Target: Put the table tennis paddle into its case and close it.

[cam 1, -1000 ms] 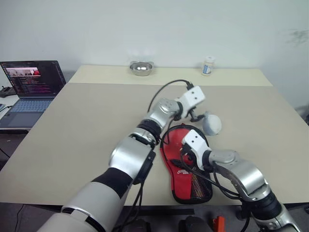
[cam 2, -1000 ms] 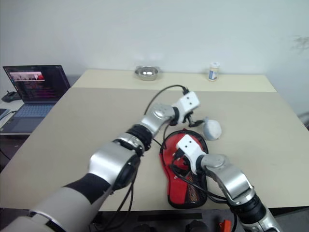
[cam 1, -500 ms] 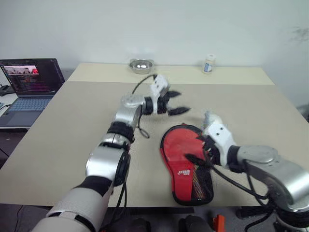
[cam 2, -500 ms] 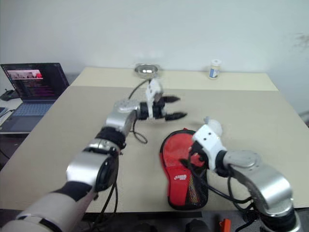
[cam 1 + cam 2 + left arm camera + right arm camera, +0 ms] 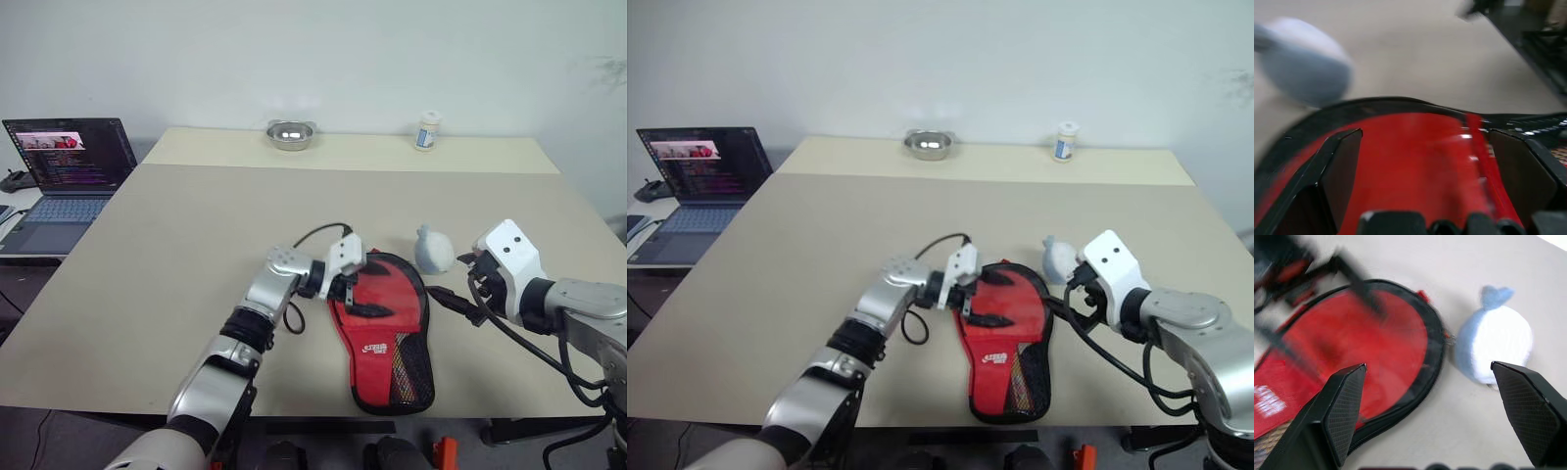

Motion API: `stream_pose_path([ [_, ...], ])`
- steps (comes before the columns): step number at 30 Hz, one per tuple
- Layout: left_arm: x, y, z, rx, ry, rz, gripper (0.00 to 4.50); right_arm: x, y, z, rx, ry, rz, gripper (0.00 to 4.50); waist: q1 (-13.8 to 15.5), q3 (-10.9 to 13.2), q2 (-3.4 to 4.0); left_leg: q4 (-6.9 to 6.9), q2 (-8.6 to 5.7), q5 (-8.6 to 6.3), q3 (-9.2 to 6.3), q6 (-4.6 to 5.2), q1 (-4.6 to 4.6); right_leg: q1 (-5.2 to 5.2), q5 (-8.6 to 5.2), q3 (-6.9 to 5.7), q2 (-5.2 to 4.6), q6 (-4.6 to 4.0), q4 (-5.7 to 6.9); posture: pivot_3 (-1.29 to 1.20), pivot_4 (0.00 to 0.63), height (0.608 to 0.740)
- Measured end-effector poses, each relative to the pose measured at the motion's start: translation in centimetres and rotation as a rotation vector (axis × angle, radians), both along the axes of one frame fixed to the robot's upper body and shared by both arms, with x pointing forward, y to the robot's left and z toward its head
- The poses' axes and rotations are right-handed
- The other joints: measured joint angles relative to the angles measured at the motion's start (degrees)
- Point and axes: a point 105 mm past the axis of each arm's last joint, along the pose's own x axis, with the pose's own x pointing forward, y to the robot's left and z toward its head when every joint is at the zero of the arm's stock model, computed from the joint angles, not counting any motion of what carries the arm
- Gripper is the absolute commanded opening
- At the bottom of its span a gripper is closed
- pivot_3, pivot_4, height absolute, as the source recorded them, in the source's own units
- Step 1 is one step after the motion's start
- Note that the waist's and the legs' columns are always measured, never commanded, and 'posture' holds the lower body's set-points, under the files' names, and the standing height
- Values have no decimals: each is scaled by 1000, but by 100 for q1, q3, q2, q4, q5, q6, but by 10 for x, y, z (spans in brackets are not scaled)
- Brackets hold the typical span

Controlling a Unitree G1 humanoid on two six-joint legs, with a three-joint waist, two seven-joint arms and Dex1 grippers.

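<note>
A metal link (image 5: 1449,338) connects the plush (image 5: 434,252) to the black zipper edge of the case, so the zipper will slide along when the robot pulls the plush.
The case (image 5: 384,333) lies flat near the table's front edge, red side up, with a white logo, a black mesh pocket and a black zipper edge. The table tennis paddle is hidden. My left gripper (image 5: 361,294) hovers open just over the left part of the case's round end; in the left wrist view its fingers (image 5: 1338,166) stand wide apart above the red fabric (image 5: 1415,156). To the right of the case, clear of it, my right gripper (image 5: 457,282) is open and holds nothing. The right wrist view looks down past its fingers (image 5: 1344,406) at the round end (image 5: 1366,347).
A small blue-and-white plush (image 5: 433,250) lies just right of the case's round end, close to my right gripper. A steel bowl (image 5: 290,134) and a small bottle (image 5: 424,131) stand at the far edge. An open laptop (image 5: 64,162) sits on a side table at left.
My left gripper has drawn back from the middle of the table and sunk to the case's round end. My right gripper has lifted off the case and swung right. The case has stayed put.
</note>
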Motion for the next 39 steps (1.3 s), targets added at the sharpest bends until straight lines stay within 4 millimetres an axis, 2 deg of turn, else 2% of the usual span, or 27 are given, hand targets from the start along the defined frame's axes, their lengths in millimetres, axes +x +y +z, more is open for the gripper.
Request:
stream_pose_path([
  [2, 5, 0, -4, 7, -23, 30, 4489, 5, -4, 0, 6, -11, -29, 4500, 1, 0, 0, 1, 0, 0, 1, 1, 4, 2, 2, 1, 2, -1, 0, 0, 150, 740],
  [5, 14, 8, -24, 44, 1, 108, 4489, 13, -7, 1, 27, -28, -60, 4500, -4, -1, 1, 3, 1, 1, 1, 3, 7, 3, 7, 6, 7, 0, 0, 0, 150, 740],
  [14, 15, 0, -26, 16, -7, 117, 4489, 62, 8, 11, 117, -98, -98, 4500, 49, -10, 10, 33, 3, 2, 3, 5, 2, 11, 16, 8, 8, 3, 2, 0, 150, 740],
  [17, 14, -2, -27, 12, -8, 116, 4489, 79, 11, -2, 110, -76, -112, 4500, 66, -12, 11, 40, 2, 1, 5, 7, 0, 11, 16, 9, 8, 3, 1, 0, 150, 740],
  [20, 13, -3, -27, 8, -8, 117, 4489, 92, 9, -24, 97, -31, -137, 4500, 75, -12, 12, 50, 3, 0, 5, 9, -5, 12, 17, 9, 8, 2, 2, 0, 150, 740],
  [22, 13, -4, -27, 6, -8, 118, 4489, 100, -1, -39, 71, -10, -177, 4500, 81, -12, 13, 54, 1, -1, 6, 9, -7, 13, 18, 9, 6, 5, 2, 0, 150, 740],
  [28, 14, -4, -28, 4, -8, 130, 4489, 113, -21, -54, 16, -23, -251, 4500, 76, -17, 19, 56, 5, -1, 6, 10, -2, 14, 19, 12, 8, 6, 9, 0, 150, 740],
  [31, 15, -4, -28, 3, -11, 138, 4500, 115, -24, -57, -1, -31, -270, 3915, 74, -18, 20, 59, 5, -1, 6, 10, 0, 14, 19, 12, 8, 6, 17, 0, 150, 740],
  [36, 15, -4, -28, 2, -12, 144, 4500, 116, -24, -57, -11, -39, -275, 2179, 73, -18, 20, 66, 4, -1, 9, 10, 4, 13, 18, 17, 8, 6, 36, 0, 150, 740],
  [39, 16, -4, -29, -1, -12, 152, 4500, 116, -22, -57, -11, -38, -268, 1323, 75, -20, 22, 68, 3, -1, 9, 9, 8, 13, 18, 17, 7, 6, 43, 0, 150, 740],
])
